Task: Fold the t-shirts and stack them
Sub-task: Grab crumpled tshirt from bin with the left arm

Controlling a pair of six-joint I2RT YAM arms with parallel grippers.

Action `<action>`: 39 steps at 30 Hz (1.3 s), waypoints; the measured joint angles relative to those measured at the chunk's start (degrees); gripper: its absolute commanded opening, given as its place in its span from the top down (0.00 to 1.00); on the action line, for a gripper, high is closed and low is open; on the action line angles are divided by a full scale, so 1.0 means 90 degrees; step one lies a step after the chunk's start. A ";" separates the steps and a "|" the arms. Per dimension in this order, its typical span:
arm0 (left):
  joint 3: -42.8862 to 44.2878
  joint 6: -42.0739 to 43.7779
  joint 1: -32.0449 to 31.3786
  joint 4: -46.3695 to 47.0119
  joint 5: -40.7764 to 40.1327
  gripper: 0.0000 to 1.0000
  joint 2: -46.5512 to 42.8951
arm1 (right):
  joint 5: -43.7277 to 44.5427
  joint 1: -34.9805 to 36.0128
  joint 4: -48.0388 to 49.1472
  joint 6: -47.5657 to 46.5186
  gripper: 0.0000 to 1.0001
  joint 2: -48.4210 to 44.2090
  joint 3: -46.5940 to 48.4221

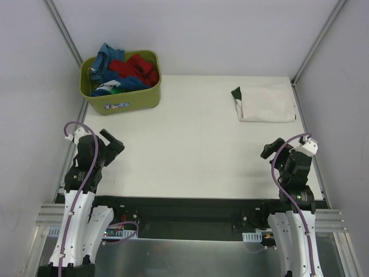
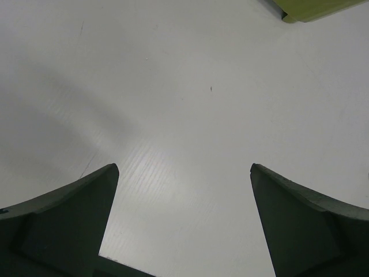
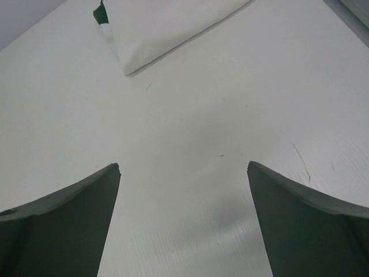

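My left gripper should keep going into the tub and close on the tee's white part [image 1: 108, 85], because the blue tee [image 1: 131, 83] lies uncovered along the tub's near rim.
A folded white t-shirt [image 1: 267, 104] lies at the far right of the table on top of a dark green one, whose corner [image 1: 236, 93] sticks out at its left end. Both show in the right wrist view, white [image 3: 167, 26] and green [image 3: 102, 14]. Red [image 1: 136, 68], teal [image 1: 105, 59] and green [image 1: 115, 90] tees lie crumpled in the olive tub [image 1: 124, 102]. The navy tee is at the front of the tub. My left gripper [image 1: 113, 141] is open and empty near the table's front left. My right gripper [image 1: 269, 151] is open and empty at the front right.
The tub stands at the far left corner; its corner shows in the left wrist view [image 2: 314, 8]. Grey walls and metal frame rails [image 1: 63, 29] enclose the white table [image 1: 190, 150] on three sides.
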 measured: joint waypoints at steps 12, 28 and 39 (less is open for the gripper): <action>0.1651 -0.0163 0.0000 0.0000 -0.0498 0.01 0.2220 | -0.0578 0.0000 -0.0075 -0.0248 0.03 0.0593 0.0333; 0.7261 0.0988 0.0041 0.0418 -0.1151 0.01 0.7490 | -0.1005 0.0000 -0.0182 -0.0403 0.03 0.0736 0.0403; 0.7616 0.0954 0.0044 0.0435 -0.0971 0.16 0.8650 | -0.1382 0.0000 -0.0180 -0.0500 0.03 0.1132 0.0430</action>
